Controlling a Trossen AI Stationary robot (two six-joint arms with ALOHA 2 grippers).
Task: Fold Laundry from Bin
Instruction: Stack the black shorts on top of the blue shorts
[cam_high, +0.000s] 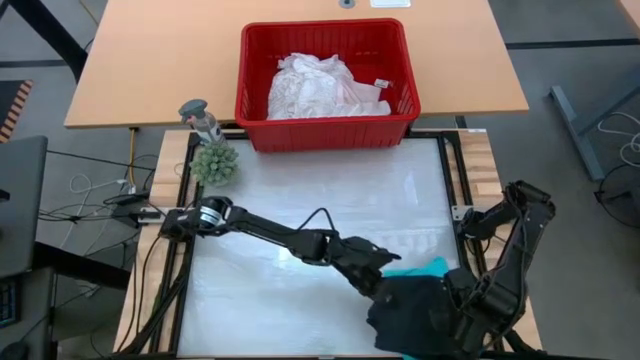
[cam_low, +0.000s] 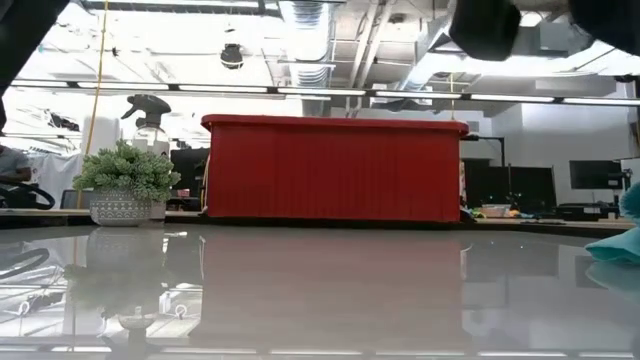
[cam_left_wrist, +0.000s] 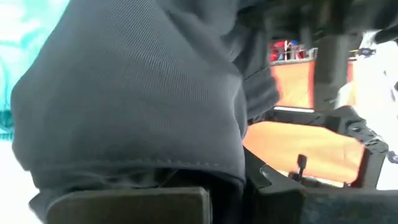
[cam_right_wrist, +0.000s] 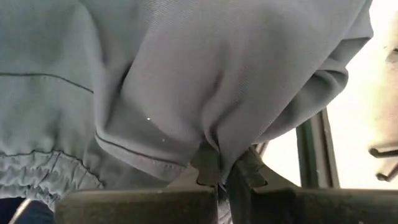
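Observation:
A gathered fold of the black garment (cam_right_wrist: 217, 134) is pinched in my right gripper, so my left gripper should keep lowering its hemmed edge and let it go by the teal garment (cam_high: 436, 267).
The black garment (cam_high: 418, 312) is bunched near the table's front right, between my two grippers and partly over the teal garment (cam_high: 425, 268). The teal one lies on the table (cam_high: 300, 200), and its edge shows in the low view (cam_low: 615, 243). My left gripper (cam_high: 388, 285) reaches across from the left and is shut at the black garment's left side. My right gripper (cam_high: 462, 312) points down and is shut on its right side. The red bin (cam_high: 328, 85) stands at the far side and holds the white lacy top (cam_high: 318, 88). My left gripper comes almost level from the table's left. A hemmed edge of the black garment (cam_left_wrist: 186, 163) runs down into the gap between its fingers (cam_left_wrist: 130, 200). The cloth bulges over the fingers and hides where they meet it. My right gripper pinches a gathered fold of the black garment (cam_right_wrist: 214, 146) between its two fingertips (cam_right_wrist: 205, 169), coming from above. Several layers bunch into the pinch. The cloth spreads slack away from the fingers.
A small potted plant (cam_high: 214, 162) and a spray bottle (cam_high: 200, 118) stand at the far left corner, left of the bin. The glossy white surface between the bin and the garments is bare.

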